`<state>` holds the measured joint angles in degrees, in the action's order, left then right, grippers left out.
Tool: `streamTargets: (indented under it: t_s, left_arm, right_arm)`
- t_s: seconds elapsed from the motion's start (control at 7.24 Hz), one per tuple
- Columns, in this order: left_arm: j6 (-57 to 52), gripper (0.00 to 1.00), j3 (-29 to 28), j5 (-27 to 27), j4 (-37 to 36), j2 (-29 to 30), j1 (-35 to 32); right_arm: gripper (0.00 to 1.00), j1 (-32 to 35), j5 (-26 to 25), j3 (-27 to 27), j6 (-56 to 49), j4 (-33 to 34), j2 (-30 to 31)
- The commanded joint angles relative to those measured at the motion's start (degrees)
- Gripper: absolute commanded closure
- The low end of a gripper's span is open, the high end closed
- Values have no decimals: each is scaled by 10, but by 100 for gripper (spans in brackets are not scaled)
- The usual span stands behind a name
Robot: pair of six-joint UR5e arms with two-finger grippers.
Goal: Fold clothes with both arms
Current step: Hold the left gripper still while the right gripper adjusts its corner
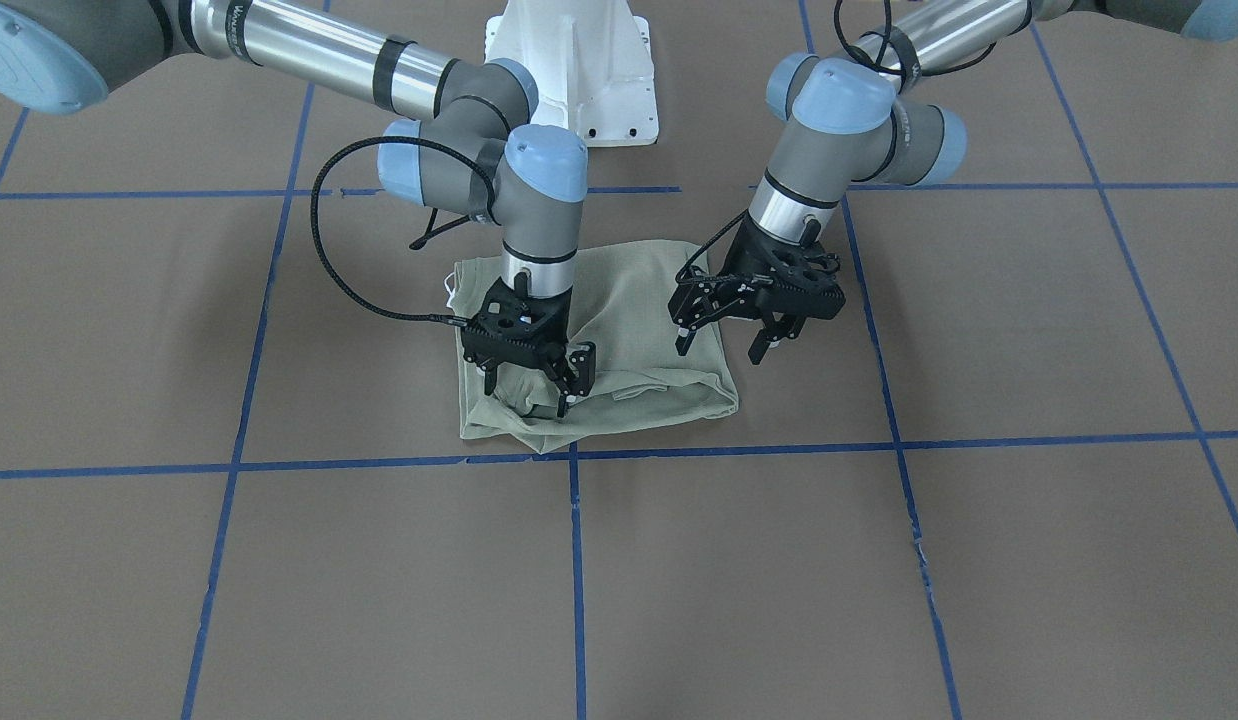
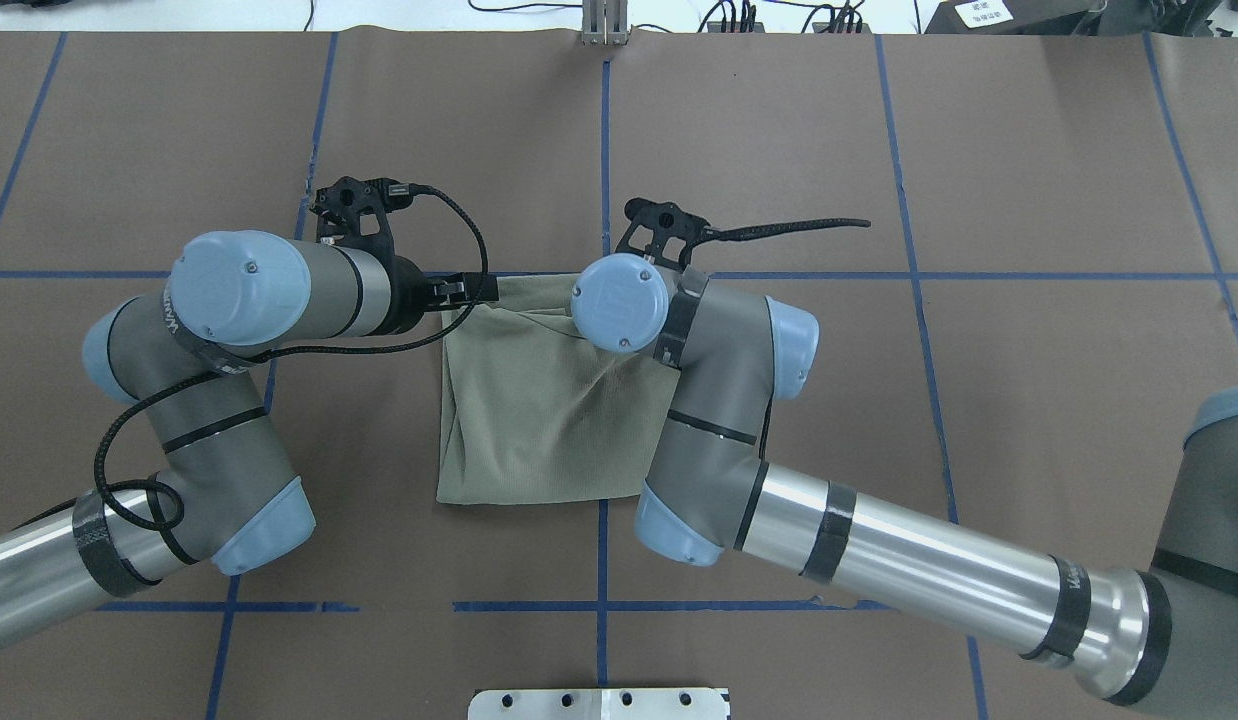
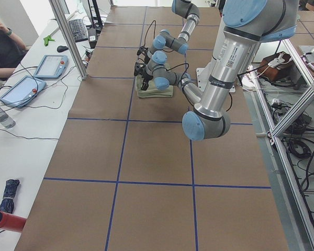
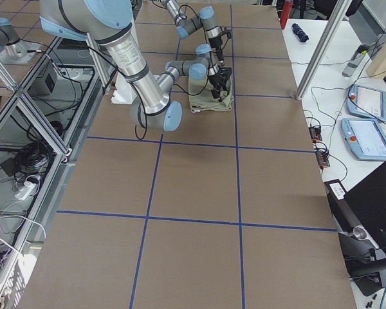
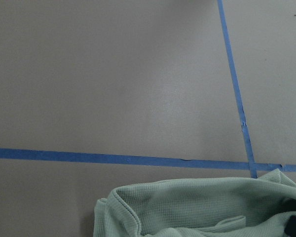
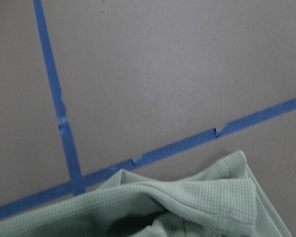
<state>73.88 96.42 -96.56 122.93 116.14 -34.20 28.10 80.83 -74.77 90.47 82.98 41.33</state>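
Observation:
The shirt's layers [image 1: 713, 400] are stacked in a rough square, so the whole shirt [image 1: 633, 306] should slide along and stay folded when the robot pulls the shirt's corner.
The sage-green shirt [image 1: 629, 330] lies folded into a rough square on the brown table, and shows from overhead too [image 2: 539, 420]. A white tag [image 1: 449, 290] peeks out at its edge. My right gripper [image 1: 529, 390] is open, pointing down, with its fingertips on the bunched front edge of the shirt. My left gripper [image 1: 721, 345] is open and hovers just over the shirt's other side. In the overhead view the left gripper [image 2: 464, 290] reaches the far left corner; the right gripper is hidden under its wrist. Both wrist views show the shirt's rumpled edge [image 5: 202, 207] [image 6: 187, 207].
The white pedestal base [image 1: 574, 70] stands behind the shirt. Blue tape lines [image 1: 576, 560] divide the brown table cover. A side bench holds tablets [image 3: 49, 65], and a seated person [image 3: 0, 47] is beyond it.

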Motion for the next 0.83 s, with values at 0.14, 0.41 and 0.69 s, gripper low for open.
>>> streamTargets:
  t_s: [0.14,0.41,0.69]
  left_arm:
    - [5,0,0,1,0,-2,2]
    - [6,0,0,1,10,-2,2]
    - [6,0,0,1,11,-3,2]
  right_arm:
    - [0,76,7,66,-76,-1,-14]
    - [0,77,50,45,-73,-1,-37]
    - [0,52,80,8,-58,2,-36]
